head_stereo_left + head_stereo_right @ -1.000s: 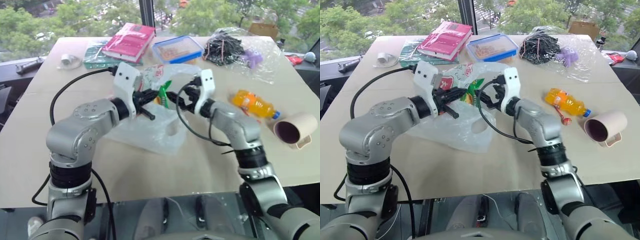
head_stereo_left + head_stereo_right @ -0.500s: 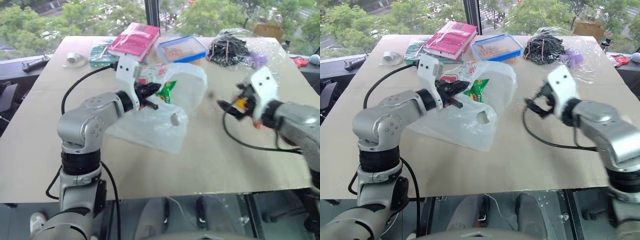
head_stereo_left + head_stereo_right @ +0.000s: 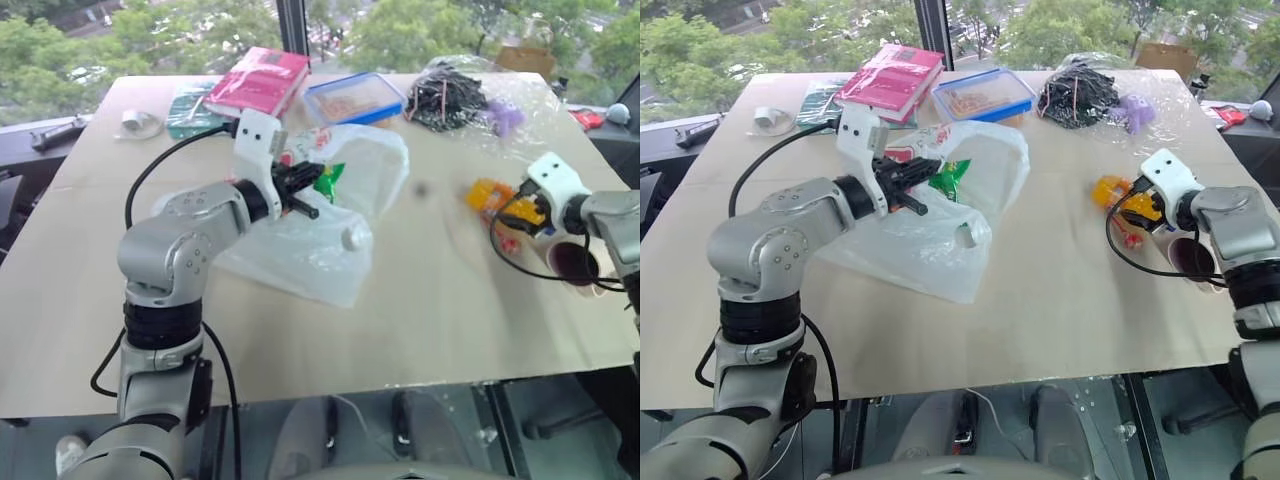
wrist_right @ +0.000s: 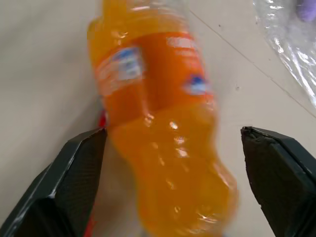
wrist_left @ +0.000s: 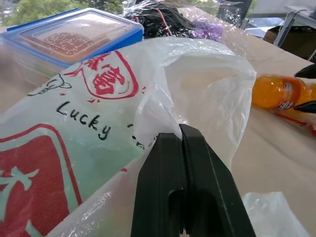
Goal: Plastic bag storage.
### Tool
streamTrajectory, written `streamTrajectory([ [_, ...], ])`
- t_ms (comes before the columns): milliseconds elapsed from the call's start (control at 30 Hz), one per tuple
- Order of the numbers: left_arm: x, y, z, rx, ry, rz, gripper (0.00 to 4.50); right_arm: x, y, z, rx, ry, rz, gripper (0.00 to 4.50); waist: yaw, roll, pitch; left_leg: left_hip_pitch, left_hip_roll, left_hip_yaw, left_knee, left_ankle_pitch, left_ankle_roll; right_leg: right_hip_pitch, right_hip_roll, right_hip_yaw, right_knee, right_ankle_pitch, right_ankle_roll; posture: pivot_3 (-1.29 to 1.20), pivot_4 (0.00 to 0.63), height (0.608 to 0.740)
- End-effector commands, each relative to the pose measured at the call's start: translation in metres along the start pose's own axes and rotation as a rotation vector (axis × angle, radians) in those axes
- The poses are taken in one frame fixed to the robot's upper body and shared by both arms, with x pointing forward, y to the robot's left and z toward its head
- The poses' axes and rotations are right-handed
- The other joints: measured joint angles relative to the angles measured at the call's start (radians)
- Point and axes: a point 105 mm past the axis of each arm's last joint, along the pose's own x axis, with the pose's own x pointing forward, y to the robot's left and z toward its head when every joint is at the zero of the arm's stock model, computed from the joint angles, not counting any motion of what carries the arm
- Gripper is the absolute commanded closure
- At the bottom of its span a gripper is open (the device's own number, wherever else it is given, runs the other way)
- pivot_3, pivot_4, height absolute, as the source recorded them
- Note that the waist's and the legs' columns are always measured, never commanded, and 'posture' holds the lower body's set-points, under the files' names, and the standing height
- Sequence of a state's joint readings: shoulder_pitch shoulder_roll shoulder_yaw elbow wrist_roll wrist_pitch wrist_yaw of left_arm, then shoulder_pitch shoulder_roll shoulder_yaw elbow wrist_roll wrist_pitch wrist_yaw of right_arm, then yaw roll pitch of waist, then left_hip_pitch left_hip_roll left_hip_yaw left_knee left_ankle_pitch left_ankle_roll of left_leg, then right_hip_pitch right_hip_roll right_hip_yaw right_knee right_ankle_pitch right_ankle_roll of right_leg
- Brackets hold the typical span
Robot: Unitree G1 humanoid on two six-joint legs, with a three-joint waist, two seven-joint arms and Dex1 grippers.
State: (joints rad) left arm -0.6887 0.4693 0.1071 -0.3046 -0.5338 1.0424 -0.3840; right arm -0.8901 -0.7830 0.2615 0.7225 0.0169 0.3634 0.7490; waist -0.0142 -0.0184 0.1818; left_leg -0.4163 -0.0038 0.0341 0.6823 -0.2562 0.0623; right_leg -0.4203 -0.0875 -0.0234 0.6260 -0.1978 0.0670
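Red (image 3: 509, 243) shows beside the orange drink bottle (image 3: 494, 196), so the robot should expect a red lollipop to stay behind when it lifts the bottle.
The plastic bag (image 3: 330, 240), crinkly translucent white with red print, lies mid-table with its mouth lifted and gaping to the right. My left gripper (image 3: 305, 195) is shut on the bag's upper rim (image 5: 163, 111), holding that edge up off the table. A green snack packet (image 3: 327, 182) shows through the bag near the gripper. Away at the right, my right gripper (image 3: 515, 212) is open and tilted down over an orange drink bottle (image 4: 158, 98). Its two fingers stand wide on either side of the bottle without closing on it.
At the far edge sit a pink book (image 3: 262, 80), a blue-lidded container (image 3: 355, 97) and a clear bag of black cables (image 3: 455, 95). A beige mug (image 3: 572, 265) lies on its side by the right gripper. Bare tabletop (image 3: 430, 290) stretches between bag and bottle.
My right arm has swung away from the bag's mouth, out to the right and down over the orange bottle. The left gripper keeps its hold on the bag in the same place.
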Motion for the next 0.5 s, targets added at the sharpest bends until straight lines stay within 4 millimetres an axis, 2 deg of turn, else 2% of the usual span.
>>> streamTrajectory([
  [33, -0.008, -0.002, 0.012, 0.044, -0.047, 0.015, 4.50, 0.004, -0.008, -0.002, -0.042, 0.024, -0.001, 0.11, 0.004, 0.000, 0.000, 0.000, 0.000, -0.001, 0.000, 0.000, 0.000, 0.000, 0.000, -0.001, 0.000, 0.000, 0.000, 0.00, 0.150, 0.740],
  [133, -0.011, -0.001, 0.012, 0.045, -0.049, 0.028, 4.50, 0.010, -0.007, -0.008, -0.030, 0.049, 0.016, 0.11, 0.003, 0.000, 0.000, 0.000, 0.000, -0.001, 0.000, 0.000, 0.000, 0.000, -0.001, -0.001, 0.000, 0.000, 0.000, 0.00, 0.150, 0.740],
  [233, -0.012, 0.000, 0.012, 0.046, -0.052, 0.037, 4.50, 0.011, -0.009, -0.008, -0.037, 0.045, 0.010, 0.90, 0.001, 0.000, 0.000, 0.000, 0.000, -0.001, 0.000, 0.000, 0.000, 0.000, -0.001, -0.001, 0.000, 0.000, 0.000, 0.00, 0.150, 0.740],
  [267, -0.013, 0.000, 0.012, 0.046, -0.053, 0.039, 4.50, 0.010, -0.011, -0.006, -0.035, 0.033, 0.003, 1.34, 0.001, 0.000, 0.000, 0.000, 0.000, -0.001, 0.000, 0.000, -0.001, 0.001, -0.001, -0.001, 0.000, 0.000, 0.000, 0.00, 0.150, 0.740],
  [300, -0.013, 0.000, 0.013, 0.044, -0.054, 0.042, 4.50, 0.009, -0.013, -0.003, -0.034, 0.020, -0.002, 1.52, 0.001, 0.000, 0.000, 0.000, 0.000, -0.002, 0.000, 0.000, -0.001, 0.001, -0.001, -0.001, 0.000, 0.000, 0.000, 0.00, 0.150, 0.740],
  [400, -0.014, 0.002, 0.012, 0.039, -0.053, 0.047, 4.50, 0.000, -0.020, 0.014, -0.096, -0.052, -0.019, 1.52, 0.001, 0.000, 0.000, 0.000, 0.000, -0.002, 0.000, 0.000, -0.001, 0.001, -0.001, -0.001, 0.000, 0.000, 0.000, 0.00, 0.150, 0.740],
  [500, -0.013, 0.003, 0.012, 0.035, -0.052, 0.047, 4.50, -0.015, -0.018, 0.038, -0.130, -0.147, -0.001, 1.52, 0.001, 0.003, 0.002, 0.000, 0.000, -0.002, 0.000, 0.000, -0.001, 0.001, -0.001, -0.001, 0.000, 0.000, 0.000, 0.00, 0.150, 0.740],
])
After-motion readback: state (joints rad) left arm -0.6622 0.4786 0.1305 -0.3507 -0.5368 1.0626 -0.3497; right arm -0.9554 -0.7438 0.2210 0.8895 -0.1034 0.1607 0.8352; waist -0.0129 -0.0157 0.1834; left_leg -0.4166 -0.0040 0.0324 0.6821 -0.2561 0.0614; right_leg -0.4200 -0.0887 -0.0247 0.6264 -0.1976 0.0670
